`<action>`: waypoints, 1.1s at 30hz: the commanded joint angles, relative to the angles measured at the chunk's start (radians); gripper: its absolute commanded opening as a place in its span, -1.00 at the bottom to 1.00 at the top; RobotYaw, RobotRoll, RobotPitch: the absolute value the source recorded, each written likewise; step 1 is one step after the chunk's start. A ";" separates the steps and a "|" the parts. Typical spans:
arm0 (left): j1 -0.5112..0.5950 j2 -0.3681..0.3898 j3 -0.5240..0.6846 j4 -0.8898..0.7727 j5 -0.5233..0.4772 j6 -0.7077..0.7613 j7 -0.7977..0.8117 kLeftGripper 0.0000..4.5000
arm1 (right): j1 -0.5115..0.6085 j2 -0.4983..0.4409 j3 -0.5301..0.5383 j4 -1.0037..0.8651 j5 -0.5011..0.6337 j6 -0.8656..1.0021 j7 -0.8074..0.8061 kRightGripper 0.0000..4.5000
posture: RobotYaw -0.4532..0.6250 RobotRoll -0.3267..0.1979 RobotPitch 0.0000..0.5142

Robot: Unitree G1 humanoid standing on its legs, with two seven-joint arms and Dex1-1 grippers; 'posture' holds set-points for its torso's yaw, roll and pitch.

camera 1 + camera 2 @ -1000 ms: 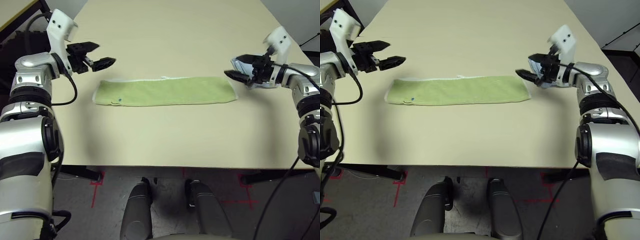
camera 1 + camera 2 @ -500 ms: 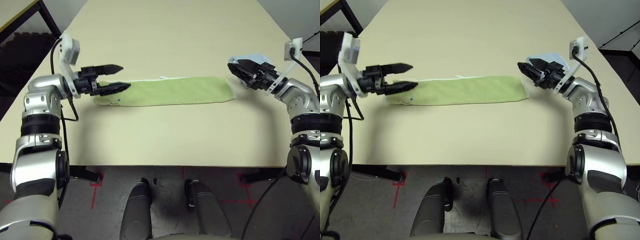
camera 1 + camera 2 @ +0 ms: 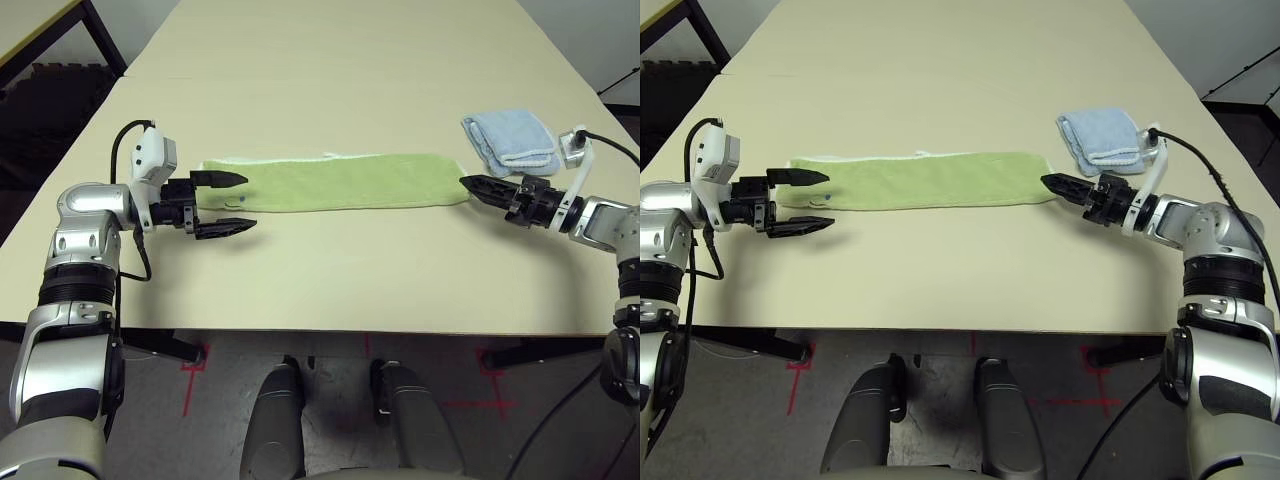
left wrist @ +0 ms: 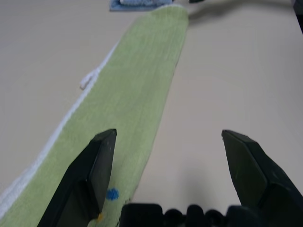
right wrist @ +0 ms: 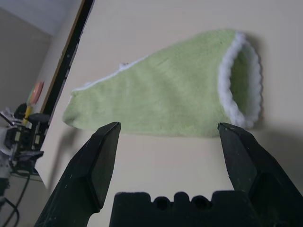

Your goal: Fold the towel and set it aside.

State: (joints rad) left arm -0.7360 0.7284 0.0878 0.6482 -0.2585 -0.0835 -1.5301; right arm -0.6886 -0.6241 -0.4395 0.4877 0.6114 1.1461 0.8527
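Note:
The green towel's near corner (image 5: 242, 121) lies off-centre by a finger of my right gripper, so next I back away, centre on that corner and pinch it before folding.
The light green towel (image 3: 335, 182) lies flat as a long strip folded lengthwise across the table, white trim along its far edge. A small dark mark (image 4: 112, 194) sits near its left end. My left gripper (image 3: 232, 203) is open and low at that end, with one finger over the towel's corner and the other above bare table in front of its near edge. Low by the table, my right gripper (image 3: 470, 187) is open, its tips right at the towel's right end (image 5: 236, 90). That end lies just ahead, beyond the right finger's tip in the right wrist view.
A folded light blue towel (image 3: 510, 140) lies at the back right, just behind my right gripper. The table's front edge (image 3: 340, 328) runs close below both arms. Bare tabletop stretches in front of and behind the green towel.
Both arms have come down toward the table. The left gripper moved nearer to the towel's left end. The right gripper left the blue towel for the green towel's right end. The towel lies unchanged.

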 commanded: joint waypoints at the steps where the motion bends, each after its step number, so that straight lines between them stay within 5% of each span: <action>1: 0.022 -0.002 -0.013 -0.019 -0.004 -0.016 0.001 1.00 | 0.065 0.004 -0.072 -0.072 0.053 0.107 -0.083 0.99 | -0.19 0.25 -0.21; 13: 0.015 0.004 -0.016 -0.037 -0.007 0.002 0.001 1.00 | 0.110 0.160 -0.198 -0.155 0.090 0.122 -0.371 0.99 | -0.17 0.25 -0.20; 33: 0.033 -0.006 -0.010 -0.081 -0.030 0.012 0.006 1.00 | 0.045 0.272 -0.147 -0.055 0.087 -0.094 -0.512 0.99 | -0.16 0.25 -0.19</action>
State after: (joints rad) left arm -0.7197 0.7242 0.0844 0.5775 -0.2787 -0.0643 -1.5234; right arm -0.6599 -0.3614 -0.5970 0.3978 0.7122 1.0585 0.3722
